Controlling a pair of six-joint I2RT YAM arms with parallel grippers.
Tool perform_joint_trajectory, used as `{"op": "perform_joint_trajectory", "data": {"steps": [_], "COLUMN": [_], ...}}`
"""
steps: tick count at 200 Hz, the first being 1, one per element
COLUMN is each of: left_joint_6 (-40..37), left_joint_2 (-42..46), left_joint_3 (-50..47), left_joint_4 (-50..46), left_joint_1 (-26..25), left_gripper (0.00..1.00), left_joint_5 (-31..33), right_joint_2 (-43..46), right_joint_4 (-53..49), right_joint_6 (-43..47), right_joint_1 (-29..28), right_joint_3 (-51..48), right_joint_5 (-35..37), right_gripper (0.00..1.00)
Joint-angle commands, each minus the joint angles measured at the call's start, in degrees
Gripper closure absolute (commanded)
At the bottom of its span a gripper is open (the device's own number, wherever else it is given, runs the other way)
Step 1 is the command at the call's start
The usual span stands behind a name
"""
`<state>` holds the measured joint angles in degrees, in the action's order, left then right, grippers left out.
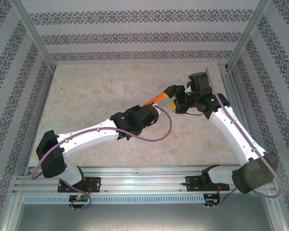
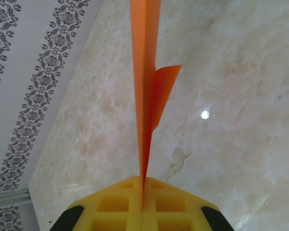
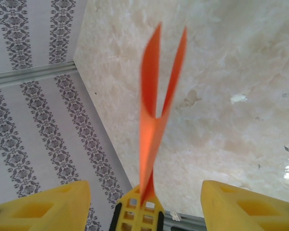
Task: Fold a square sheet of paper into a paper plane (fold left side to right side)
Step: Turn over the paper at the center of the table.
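The paper's layers [image 3: 161, 72] splay apart beyond my left gripper's pinch, so my right gripper should hold the paper before my left gripper backs off and takes the opposite edge.
The square sheet of paper [image 1: 157, 99] is bright orange and folded in half into a rectangle, held above the middle of the table. In the left wrist view my left gripper [image 2: 142, 186] is shut on the paper [image 2: 144, 72], with one end pinched between the yellow fingers and one flap curling out to the right. In the right wrist view my right gripper [image 3: 145, 187] stands open, its yellow fingers [image 3: 55, 207] wide on either side of the paper [image 3: 149, 130]. The paper's two layers splay apart at the far end. The left gripper's fingers [image 3: 137, 211] show below it. From above, the two grippers [image 1: 155, 108] [image 1: 176, 100] face each other.
The table [image 1: 96, 91] is a pale marble-patterned slab. Patterned walls [image 1: 135, 33] close it in at the back and sides, with metal posts [image 1: 36, 36] at the corners. An aluminium rail [image 1: 135, 180] carrying both arm bases runs along the near edge.
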<state>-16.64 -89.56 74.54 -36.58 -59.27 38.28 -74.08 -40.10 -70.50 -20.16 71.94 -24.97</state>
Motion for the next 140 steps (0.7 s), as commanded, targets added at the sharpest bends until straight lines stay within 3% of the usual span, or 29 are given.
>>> {"op": "perform_joint_trajectory", "data": {"steps": [1, 58, 98, 140], "left_joint_6": [-2.43, -2.34, -2.34, -2.75], "left_joint_2": [-0.57, -0.67, -0.74, -1.16], "left_joint_3": [1.83, 1.57, 1.52, 1.15], "left_joint_4": [-0.54, 0.06, 0.27, 0.27], "left_joint_1": [-0.94, -1.29, -1.44, -1.84], "left_gripper": [1.0, 1.0, 1.0, 1.0], "left_joint_5": [2.9, 2.82, 3.46, 4.83], "right_joint_2": [-0.97, -4.72, -6.77, -7.31], "right_joint_4": [2.11, 4.0, 3.72, 4.94], "right_joint_6": [-1.17, -2.64, -2.02, -1.93], "right_joint_1": [-0.79, -2.45, -2.43, -2.28], "right_joint_3": [1.36, 1.22, 1.45, 1.45], "right_joint_5": [1.34, 3.12, 3.66, 4.64], "right_gripper": [0.39, 0.56, 0.62, 0.85]}}
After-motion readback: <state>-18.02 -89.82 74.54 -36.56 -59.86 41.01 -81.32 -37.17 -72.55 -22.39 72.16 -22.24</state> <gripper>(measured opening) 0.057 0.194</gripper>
